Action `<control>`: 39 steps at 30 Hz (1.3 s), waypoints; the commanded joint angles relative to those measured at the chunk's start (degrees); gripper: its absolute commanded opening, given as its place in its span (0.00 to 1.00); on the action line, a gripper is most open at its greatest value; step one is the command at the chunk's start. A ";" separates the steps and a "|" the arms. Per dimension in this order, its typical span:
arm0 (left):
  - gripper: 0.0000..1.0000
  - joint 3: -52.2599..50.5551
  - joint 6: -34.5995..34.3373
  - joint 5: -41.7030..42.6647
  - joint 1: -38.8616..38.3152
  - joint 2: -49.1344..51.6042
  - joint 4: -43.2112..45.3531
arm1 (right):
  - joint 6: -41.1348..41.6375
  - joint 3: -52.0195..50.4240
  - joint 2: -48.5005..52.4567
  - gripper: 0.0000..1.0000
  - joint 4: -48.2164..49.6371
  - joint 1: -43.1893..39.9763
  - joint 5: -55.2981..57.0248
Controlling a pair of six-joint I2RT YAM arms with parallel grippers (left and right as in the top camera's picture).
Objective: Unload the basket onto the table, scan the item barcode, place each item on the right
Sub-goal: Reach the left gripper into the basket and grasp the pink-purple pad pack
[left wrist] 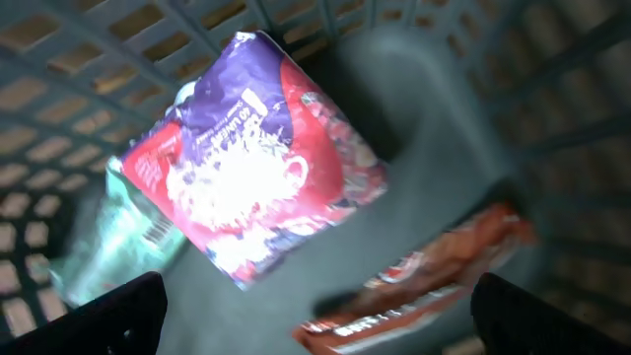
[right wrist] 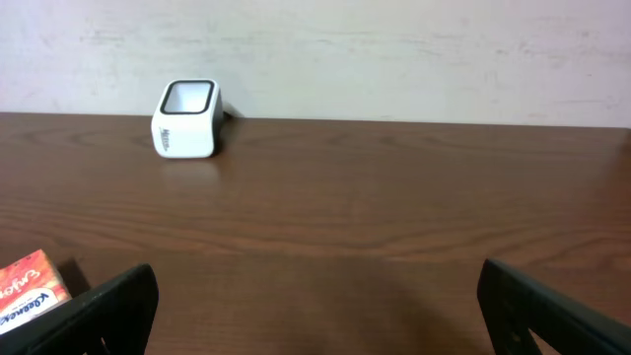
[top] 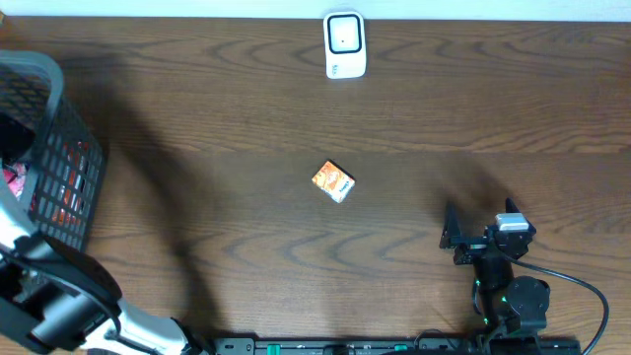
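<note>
I keep lowering my left gripper's open fingers until they are on both sides of the flowered edge (left wrist: 330, 207), then close them, because the purple-and-red packet (left wrist: 237, 148) lies uncovered above the green packet.
The white barcode scanner (top: 345, 44) stands at the table's far edge and also shows in the right wrist view as the scanner (right wrist: 184, 119). A small orange box (top: 333, 181) lies mid-table, its corner showing as the orange box (right wrist: 30, 286). My right gripper (top: 452, 235) rests open near the front right, with nothing between the right gripper's (right wrist: 315, 296) fingers. My left gripper (left wrist: 315, 311) hangs open inside the basket (top: 54, 148), above a purple-and-red packet (left wrist: 251, 158), a green packet (left wrist: 118, 237) and an orange-red wrapper (left wrist: 424, 281). It touches none of them.
The dark mesh basket (left wrist: 552, 118) stands at the table's left edge, and its walls surround the left gripper. My left arm (top: 59, 286) reaches up into it from the front left corner. A pale wall (right wrist: 394, 49) rises behind the scanner.
</note>
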 commanded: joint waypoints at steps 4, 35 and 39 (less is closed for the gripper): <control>0.98 -0.72 15.93 -4.02 0.15 6.40 0.33 | 0.61 -0.09 -0.20 0.99 -0.24 0.35 -0.11; 0.07 0.94 4.90 -11.45 0.15 4.44 3.45 | 0.61 -0.09 -0.20 0.99 -0.24 0.35 -0.11; 0.07 0.96 -3.67 0.04 0.24 -5.97 5.70 | 0.61 -0.09 -0.20 0.99 -0.24 0.35 -0.09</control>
